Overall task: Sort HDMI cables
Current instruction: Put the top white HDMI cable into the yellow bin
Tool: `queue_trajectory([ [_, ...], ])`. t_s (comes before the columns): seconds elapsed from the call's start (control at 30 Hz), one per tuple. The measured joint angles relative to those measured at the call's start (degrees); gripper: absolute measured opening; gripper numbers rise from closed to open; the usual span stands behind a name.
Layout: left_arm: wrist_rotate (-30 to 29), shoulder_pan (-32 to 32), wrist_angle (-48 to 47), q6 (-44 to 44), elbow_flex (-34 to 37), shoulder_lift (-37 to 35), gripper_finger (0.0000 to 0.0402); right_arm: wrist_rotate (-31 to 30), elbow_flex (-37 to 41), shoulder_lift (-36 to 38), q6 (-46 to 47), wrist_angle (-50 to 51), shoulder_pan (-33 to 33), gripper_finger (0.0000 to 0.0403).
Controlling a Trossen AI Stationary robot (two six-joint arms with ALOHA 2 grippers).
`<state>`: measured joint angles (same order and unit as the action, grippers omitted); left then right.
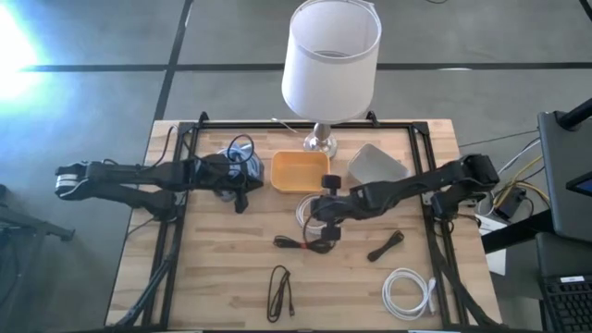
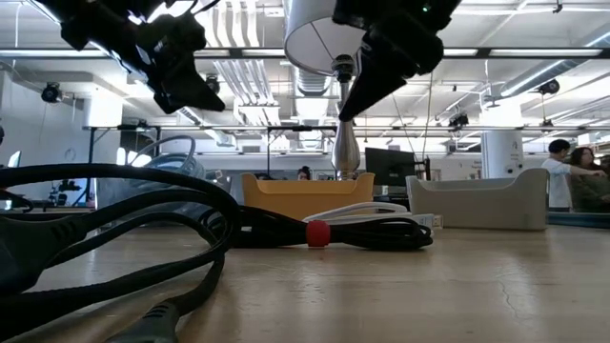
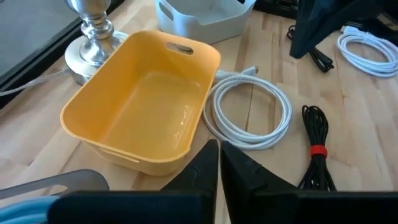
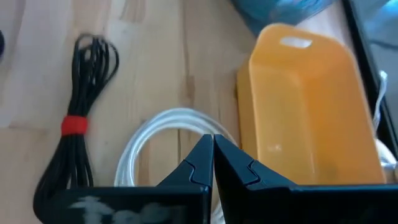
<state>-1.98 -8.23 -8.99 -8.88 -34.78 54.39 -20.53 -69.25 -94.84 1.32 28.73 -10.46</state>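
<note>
Next, I move my right gripper back and make room for my left gripper to reach the loop's edge (image 3: 258, 144), because my right gripper is crowding the space over the white cable loop (image 1: 302, 211).
Both grippers are shut, empty and above the table. My left gripper (image 1: 242, 200) (image 3: 219, 157) hovers left of the empty orange tray (image 1: 299, 172), near the light blue cables (image 1: 236, 157). My right gripper (image 1: 320, 228) (image 4: 213, 148) hovers over a white cable loop (image 4: 155, 140) (image 3: 249, 113) lying flat beside the orange tray. A black bundle with a red tie (image 1: 301, 242) (image 4: 78, 124) lies just nearer. A second black bundle (image 1: 386, 247), a third (image 1: 280, 291) and another white loop (image 1: 407, 291) lie toward the near edge.
A grey tray (image 1: 375, 165) stands right of the orange tray. A lamp with a white shade (image 1: 330, 55) stands at the far edge, its metal base (image 3: 93, 34) behind the orange tray. Black frame rails run along the table's sides. People show in the room beyond.
</note>
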Motion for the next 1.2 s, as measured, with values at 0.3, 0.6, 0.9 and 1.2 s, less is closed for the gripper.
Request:
queue_trajectory([
  [0.3, 0.0, 0.0, 0.0, -0.1, 0.3, 0.1, 0.0081, 0.0, -7.9, -8.1, -1.7, 8.3, 0.0, 0.0009],
  [0.6, 0.0, 0.0, 0.3, -1.7, 0.3, 0.2, 0.0092, -0.2, -12.1, -10.5, -2.8, 14.0, 0.0, 0.0009],
  [0.9, 0.0, 0.1, 0.5, -1.7, 0.3, 0.2, 0.0092, 5.7, -3.5, 0.2, 2.8, 11.5, -0.1, 0.0009],
  [1.2, 3.1, 0.5, 5.5, -1.7, 0.4, 1.6, 0.0092, 7.2, 15.1, 13.0, 5.7, -0.8, -0.2, 0.0009],
])
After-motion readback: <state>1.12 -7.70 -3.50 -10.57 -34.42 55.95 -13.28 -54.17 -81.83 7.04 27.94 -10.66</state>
